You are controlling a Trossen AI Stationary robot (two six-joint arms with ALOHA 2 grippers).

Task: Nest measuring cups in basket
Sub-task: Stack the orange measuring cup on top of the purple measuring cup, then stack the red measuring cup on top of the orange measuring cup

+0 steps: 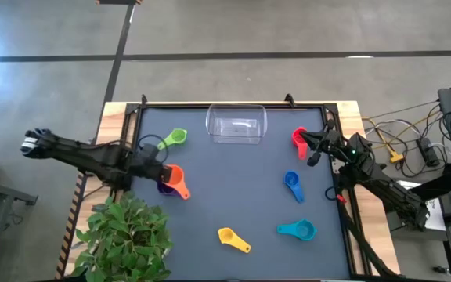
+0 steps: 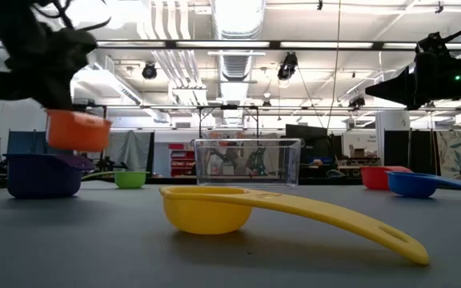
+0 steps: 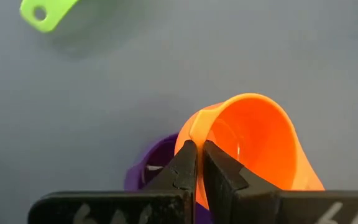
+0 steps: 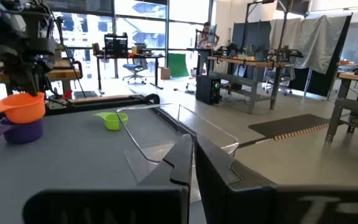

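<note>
I keep easing the orange cup (image 2: pixel 78 131) over and down with my left gripper until it nests inside the open purple cup (image 2: pixel 44 176), because it hangs base down just above that cup.
My left gripper (image 3: pixel 199 144) is shut on the orange cup (image 1: pixel 176 181), which hangs just above the purple cup (image 2: pixel 42 174) at the table's left. The green cup (image 1: pixel 175 139) lies beyond them. The clear basket (image 1: pixel 236 125) stands at the far middle. Red (image 1: pixel 298 139), blue (image 1: pixel 291 183), teal (image 1: pixel 297 229) and yellow (image 1: pixel 233 238) cups lie on the mat on their bases, handles flat. My right gripper (image 1: pixel 310 149) hovers shut near the red cup, touching nothing. My left gripper pinches the orange cup's rim wall (image 3: pixel 193 132), one finger inside the bowl and one outside. The fingers come slanting down from the table's left. The cup hangs clear of the purple cup (image 3: pixel 153 167), slightly tilted, its handle (image 1: pixel 183 193) pointing toward the table's near right.
A potted green plant (image 1: pixel 124 235) stands at the table's near left corner, close to my left arm. A raised frame (image 1: pixel 233 105) borders the dark mat. Cables and equipment (image 1: pixel 425 149) lie beyond the right edge.
</note>
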